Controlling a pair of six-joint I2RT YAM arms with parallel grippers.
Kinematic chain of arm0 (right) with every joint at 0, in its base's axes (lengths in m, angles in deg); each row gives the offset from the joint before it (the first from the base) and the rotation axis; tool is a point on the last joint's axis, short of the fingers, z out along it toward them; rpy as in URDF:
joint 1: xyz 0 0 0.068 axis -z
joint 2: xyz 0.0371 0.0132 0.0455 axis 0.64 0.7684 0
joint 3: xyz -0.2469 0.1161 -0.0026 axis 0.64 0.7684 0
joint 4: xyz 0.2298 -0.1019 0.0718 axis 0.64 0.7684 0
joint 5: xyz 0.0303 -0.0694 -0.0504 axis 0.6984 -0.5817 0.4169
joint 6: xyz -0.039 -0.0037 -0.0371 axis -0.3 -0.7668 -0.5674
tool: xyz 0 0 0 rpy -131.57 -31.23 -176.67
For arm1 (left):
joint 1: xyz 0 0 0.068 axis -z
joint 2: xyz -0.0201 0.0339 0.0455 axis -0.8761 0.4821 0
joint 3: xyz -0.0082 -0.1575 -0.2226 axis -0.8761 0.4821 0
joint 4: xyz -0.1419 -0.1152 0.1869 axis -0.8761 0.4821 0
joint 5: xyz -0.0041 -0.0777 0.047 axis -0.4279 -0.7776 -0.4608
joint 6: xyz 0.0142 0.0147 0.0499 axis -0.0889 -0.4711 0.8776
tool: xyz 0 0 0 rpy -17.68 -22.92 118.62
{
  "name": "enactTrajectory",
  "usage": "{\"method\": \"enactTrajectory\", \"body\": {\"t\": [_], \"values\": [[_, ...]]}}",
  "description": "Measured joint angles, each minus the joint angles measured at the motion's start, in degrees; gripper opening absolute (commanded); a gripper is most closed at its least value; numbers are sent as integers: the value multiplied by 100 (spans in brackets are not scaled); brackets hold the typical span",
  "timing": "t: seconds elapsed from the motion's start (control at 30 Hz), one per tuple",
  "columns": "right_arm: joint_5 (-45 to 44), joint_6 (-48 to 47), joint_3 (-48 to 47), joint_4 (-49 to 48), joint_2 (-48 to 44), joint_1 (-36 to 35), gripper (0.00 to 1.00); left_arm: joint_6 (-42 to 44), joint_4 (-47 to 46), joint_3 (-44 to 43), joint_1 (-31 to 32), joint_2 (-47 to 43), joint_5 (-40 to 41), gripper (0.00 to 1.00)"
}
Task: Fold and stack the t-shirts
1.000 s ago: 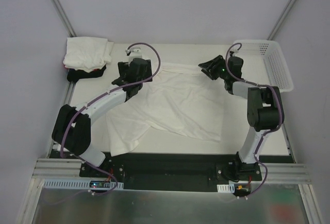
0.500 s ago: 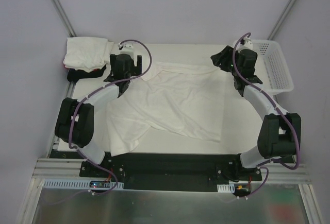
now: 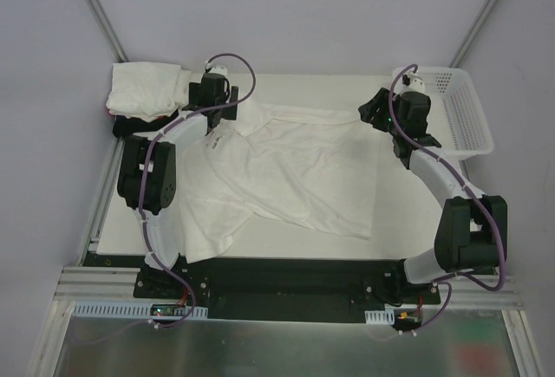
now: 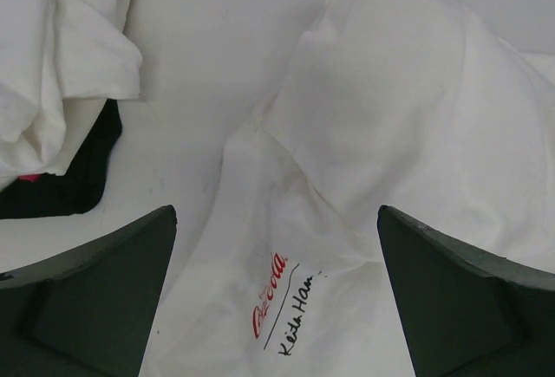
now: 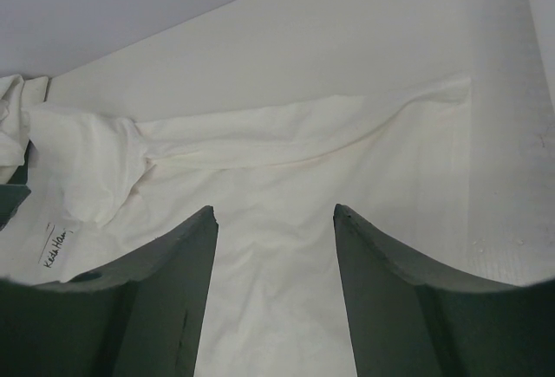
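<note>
The white t-shirt's folded flap has its loose edge on top. My left gripper should stay open and keep going toward that edge until it closes there.
A white t-shirt lies spread and wrinkled across the table; it also shows in the right wrist view. Its neck label reads Coca-Cola in red. My left gripper is open and empty just above the shirt's back left corner, the label between its fingertips. My right gripper is open and empty over the shirt's back right edge. A stack of folded white shirts sits at the back left on a black shirt, with a sliver of red under it.
A white mesh basket stands at the back right, beside the right arm. Grey walls and metal posts close the back. The table's bare white top shows at the front right and behind the shirt.
The left gripper has swung back and left, close to the stack. The right gripper has moved right toward the basket. The shirt's back edge still lies as it did before.
</note>
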Motion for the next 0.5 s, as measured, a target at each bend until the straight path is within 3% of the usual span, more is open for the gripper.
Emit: {"method": "enactTrajectory", "body": {"t": [0.13,0.5], "values": [[4,-9,7,-11,-109,0,59,31,330,-404,-63,363,-138,99],[94,164,7,-125,2,0,59,483,796,-442,76,411,-1016,99]]}}
